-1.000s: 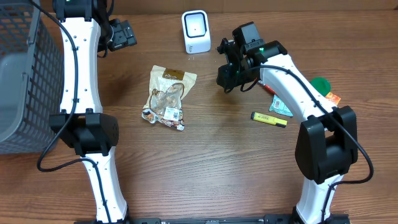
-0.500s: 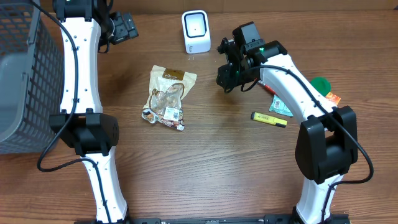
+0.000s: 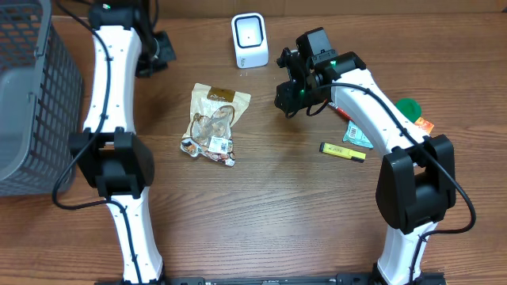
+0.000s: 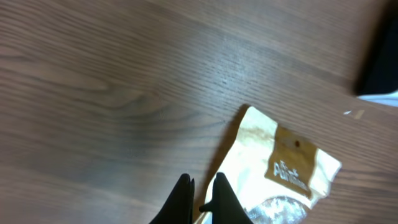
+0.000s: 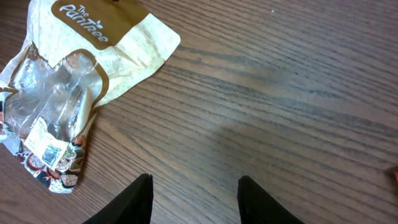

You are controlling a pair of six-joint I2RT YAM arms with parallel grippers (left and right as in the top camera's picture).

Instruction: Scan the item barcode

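Note:
The barcode label [image 3: 219, 146] is at the end of the bag away from the white scanner, so the robot's left gripper should first turn the bag's top end [image 3: 219, 95] around toward the front.
The item is a cream and brown snack bag [image 3: 212, 123] with a clear window, lying flat on the table left of centre. Its white barcode label [image 5: 46, 146] faces up near its lower end. The white scanner [image 3: 249, 39] stands at the back, apart from the bag. My left gripper [image 3: 162, 49] hovers at the back left, away from the bag. In the left wrist view its jaws [image 4: 204, 198] are shut on nothing, above the bag's [image 4: 280, 162] top left corner. My right gripper [image 3: 289, 99] is open and empty, above bare wood right of the bag [image 5: 74, 81].
A grey wire basket [image 3: 32, 95] fills the left edge. A yellow marker [image 3: 342, 150], a teal packet [image 3: 356, 134], a green item [image 3: 408, 107] and an orange one [image 3: 425, 124] lie under the right arm.
The left gripper has stayed shut, and its arm has swung slightly right. The right gripper has opened a little wider without shifting. The bag has not moved.

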